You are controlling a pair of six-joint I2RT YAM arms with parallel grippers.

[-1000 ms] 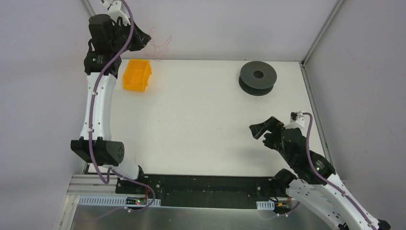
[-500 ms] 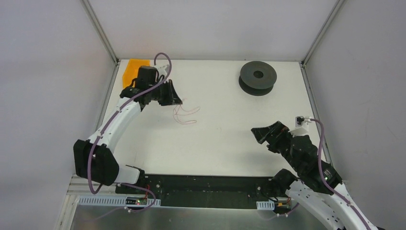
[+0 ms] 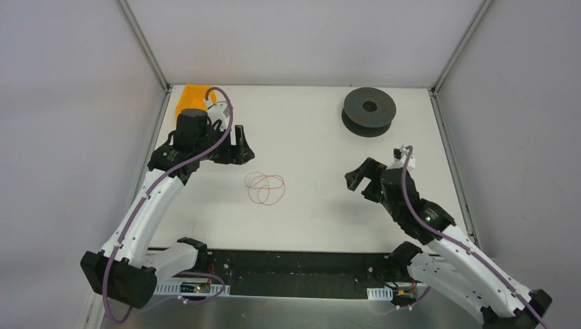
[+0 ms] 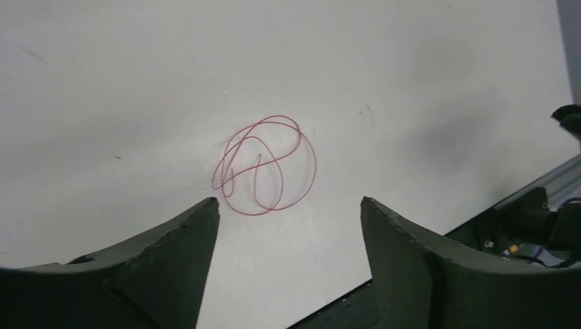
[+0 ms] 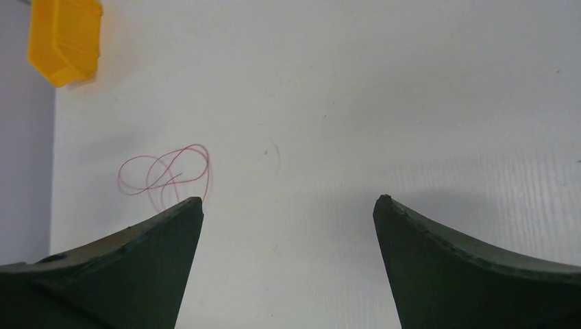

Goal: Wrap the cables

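Note:
The dark grey spool (image 3: 369, 111) stands a long way from the cables, so the robot's right gripper needs to move the spool next to the loops before it takes the wire.
The cables (image 3: 266, 188) are one thin reddish wire lying in loose loops on the white table, left of centre. The left wrist view shows the cables (image 4: 264, 166) flat on the surface, just beyond the fingertips. My left gripper (image 3: 238, 145) hovers up and to the left of the loops, open and empty; between its jaws (image 4: 289, 201) the wire shows on the table. My right gripper (image 3: 362, 177) is open and empty, well to the right of the wire. In the right wrist view the cables (image 5: 164, 173) lie off to the left, past the gripper (image 5: 288, 199).
A dark grey spool (image 3: 370, 111) stands at the back right of the table. An orange bin (image 3: 190, 96) sits at the back left, partly behind my left arm, and appears as the orange bin (image 5: 65, 38) in the right wrist view. Metal frame posts rise at both back corners.
My left gripper opened and let go of the wire, which now lies coiled on the table. The left arm came down from the back left corner. The right gripper moved left and farther onto the table.

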